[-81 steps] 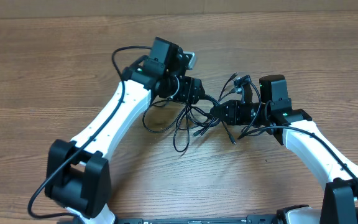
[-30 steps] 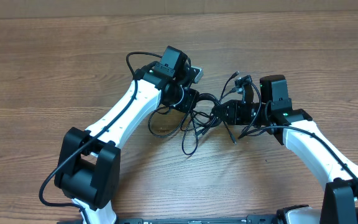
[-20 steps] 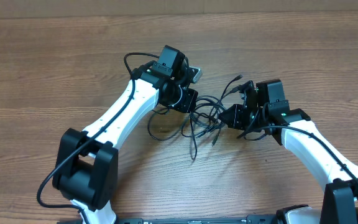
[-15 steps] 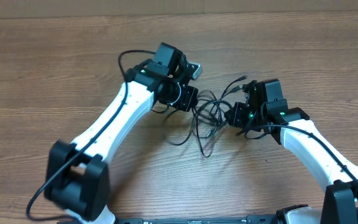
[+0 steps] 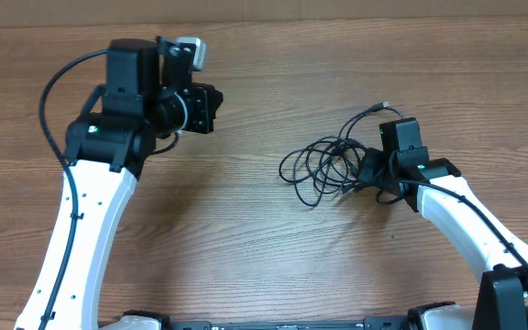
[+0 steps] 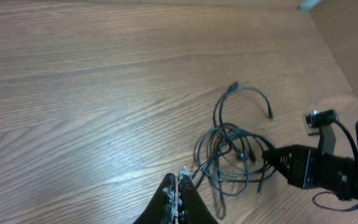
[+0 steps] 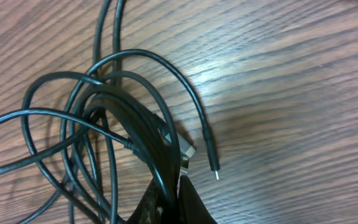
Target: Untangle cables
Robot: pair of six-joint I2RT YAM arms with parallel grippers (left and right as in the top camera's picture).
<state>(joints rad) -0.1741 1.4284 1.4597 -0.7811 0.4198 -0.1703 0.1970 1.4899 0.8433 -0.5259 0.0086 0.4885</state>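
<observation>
The robot's right gripper is pinching several loops of the tangle point(image 7: 154, 152) together, so it should open, and then the left gripper should lift the cables from the other side point(image 5: 288, 166).
The cables point(image 5: 335, 161) lie as a loose tangle of thin black loops on the wooden table, right of centre, with one free end point(image 5: 385, 105) curving off to the back, near the right gripper. My right gripper point(image 5: 368, 172) is at the tangle's right side, shut on a bundle of strands. In the right wrist view the cables point(image 7: 135, 134) run down between the closed fingertips point(image 7: 178, 182), and a small plug point(image 7: 215, 167) lies loose beside them. My left gripper point(image 5: 214, 108) hangs high at the far left, well away from the cables. It is shut with nothing in it point(image 6: 179, 182). The left wrist view shows the cables point(image 6: 229, 152) below it.
The table's far edge point(image 5: 337, 20) runs along the top of the overhead view. In the left wrist view the table's right edge point(image 6: 337, 59) shows, and the right arm's black gripper body point(image 6: 303, 167) sits beside the tangle. Bare wood lies between the two arms.
My left arm has drawn back up and to the left, off the cables, with its gripper shut and empty. The tangle has shifted right with the right gripper, which still grips it.
</observation>
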